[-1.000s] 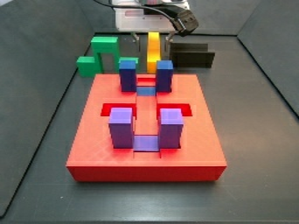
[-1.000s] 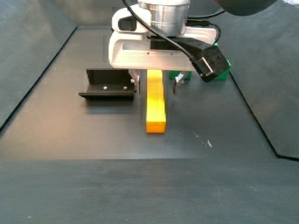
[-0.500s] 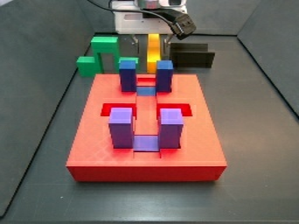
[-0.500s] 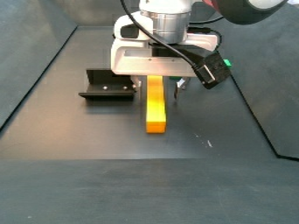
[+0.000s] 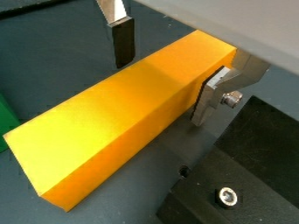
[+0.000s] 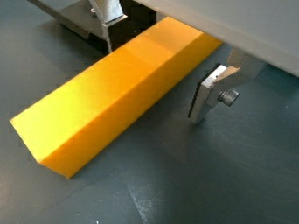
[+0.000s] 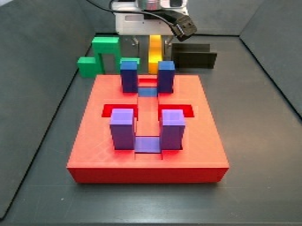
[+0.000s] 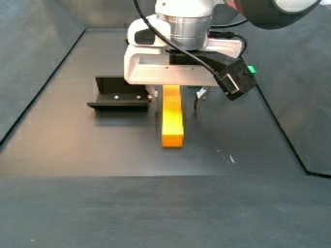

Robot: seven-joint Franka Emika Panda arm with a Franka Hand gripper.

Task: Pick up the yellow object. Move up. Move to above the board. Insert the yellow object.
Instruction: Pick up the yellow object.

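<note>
The yellow object (image 7: pixel 154 53) will sink lengthwise between the blue and purple blocks when the robot's gripper lowers it, because those blocks leave a straight gap (image 7: pixel 147 110) along the board.
The yellow object (image 8: pixel 171 116) is a long yellow-orange bar lying flat on the dark floor; it also shows in both wrist views (image 5: pixel 122 118) (image 6: pixel 117 92) and behind the board in a side view (image 7: pixel 156 51). My gripper (image 8: pixel 172 90) is low over the bar's far end, open, with one finger on each long side. Both fingers (image 5: pixel 121 39) (image 6: pixel 208 92) stand a little apart from the bar. The board (image 7: pixel 147 146) is a thick red slab with blue and purple upright blocks, nearer the camera in that side view.
The fixture (image 8: pixel 119 94) stands on the floor just beside the bar and also shows in a side view (image 7: pixel 197 56). A green arch-shaped block (image 7: pixel 104 55) stands behind the board. Dark walls enclose the floor.
My gripper has come down a little round the bar's far end. The bar has not moved.
</note>
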